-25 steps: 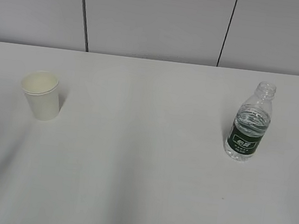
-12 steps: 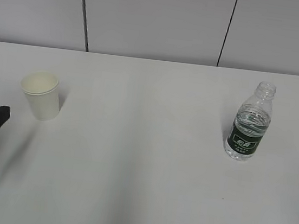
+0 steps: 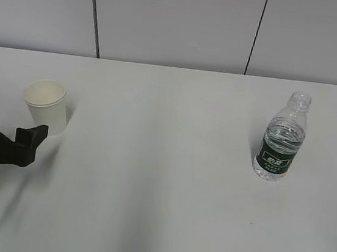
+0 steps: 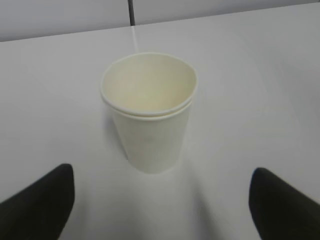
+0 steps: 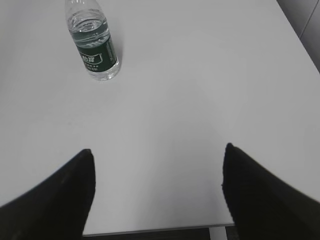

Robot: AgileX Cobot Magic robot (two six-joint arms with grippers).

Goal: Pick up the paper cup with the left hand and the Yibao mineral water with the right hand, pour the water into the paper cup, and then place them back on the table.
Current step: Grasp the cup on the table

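Note:
The paper cup (image 3: 48, 116) has an even, round rim (image 3: 45, 106), so its opening will stay round when the robot's left gripper lifts the cup.
The paper cup (image 3: 46, 106) stands upright and empty on the left of the white table (image 3: 162, 180). My left gripper (image 3: 13, 124) is open, low over the table, just in front and to the left of the cup, apart from it. In the left wrist view the cup (image 4: 150, 110) stands ahead, centred between the spread fingers (image 4: 40, 200), and the gripper (image 4: 161, 172) holds nothing. The Yibao mineral water (image 3: 282, 140) stands upright and uncapped at the right. In the right wrist view the bottle (image 5: 94, 47) is far ahead to the left of my open, empty right gripper (image 5: 157, 152). The right arm is out of the exterior view.
A grey panelled wall (image 3: 181, 23) runs behind the table's far edge. The table's near edge (image 5: 150, 227) lies just under the right gripper, and its right edge shows at the upper right of the right wrist view.
My left arm has come in from the left edge of the exterior view and moved right toward the cup. The cup and bottle have not moved.

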